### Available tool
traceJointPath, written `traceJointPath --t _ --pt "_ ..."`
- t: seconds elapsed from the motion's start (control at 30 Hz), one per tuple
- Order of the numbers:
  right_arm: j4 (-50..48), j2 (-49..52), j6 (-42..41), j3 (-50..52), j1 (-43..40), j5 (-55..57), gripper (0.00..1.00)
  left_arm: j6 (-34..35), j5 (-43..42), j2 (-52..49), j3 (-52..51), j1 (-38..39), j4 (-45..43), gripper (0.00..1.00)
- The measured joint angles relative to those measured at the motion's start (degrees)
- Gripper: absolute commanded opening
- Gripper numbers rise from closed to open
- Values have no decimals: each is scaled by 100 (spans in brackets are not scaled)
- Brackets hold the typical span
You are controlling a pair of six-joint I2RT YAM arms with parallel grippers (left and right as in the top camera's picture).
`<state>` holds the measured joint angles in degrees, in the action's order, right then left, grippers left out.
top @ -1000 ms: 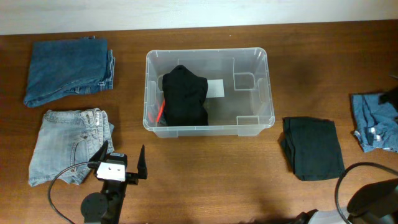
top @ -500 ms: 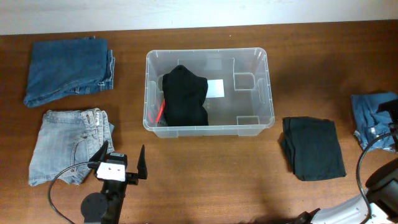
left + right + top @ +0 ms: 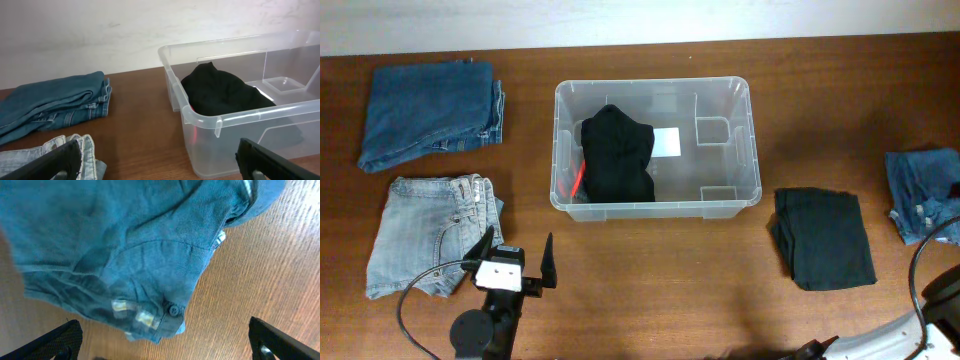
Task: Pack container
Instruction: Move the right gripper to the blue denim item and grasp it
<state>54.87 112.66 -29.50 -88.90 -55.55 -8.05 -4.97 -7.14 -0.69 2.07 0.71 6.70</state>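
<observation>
The blue garment lies clear of the folded black cloth, within my open fingers' span. I should keep lowering my right gripper until the garment fills its fingers.
The container is a clear plastic bin at the table's middle back, with a black garment in its left half. My left gripper stands open near the front edge, left of the bin. In the left wrist view the left gripper has the edge of the light blue jeans and bare table between its wide jaws, the container ahead to the right and the black garment inside. My right gripper is open just above a crumpled blue garment that lies at the far right. It is out of the overhead view.
Folded dark blue jeans lie at the back left, with light blue jeans in front of them, beside my left gripper. A folded black cloth lies right of the bin. The right arm's cable loops at the right edge.
The right arm has moved down and sideways at the far right and its gripper has left the overhead view, uncovering the blue garment. The left arm has not moved.
</observation>
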Motion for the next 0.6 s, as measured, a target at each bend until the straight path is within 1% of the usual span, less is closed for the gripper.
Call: traceJointPath --t 0.3,0.6 --pt "-570 531 164 0 0 -127 99 0 0 0 0 0 0 99" --pt "-890 977 195 0 2 -188 99 2 0 0 0 0 0 99"
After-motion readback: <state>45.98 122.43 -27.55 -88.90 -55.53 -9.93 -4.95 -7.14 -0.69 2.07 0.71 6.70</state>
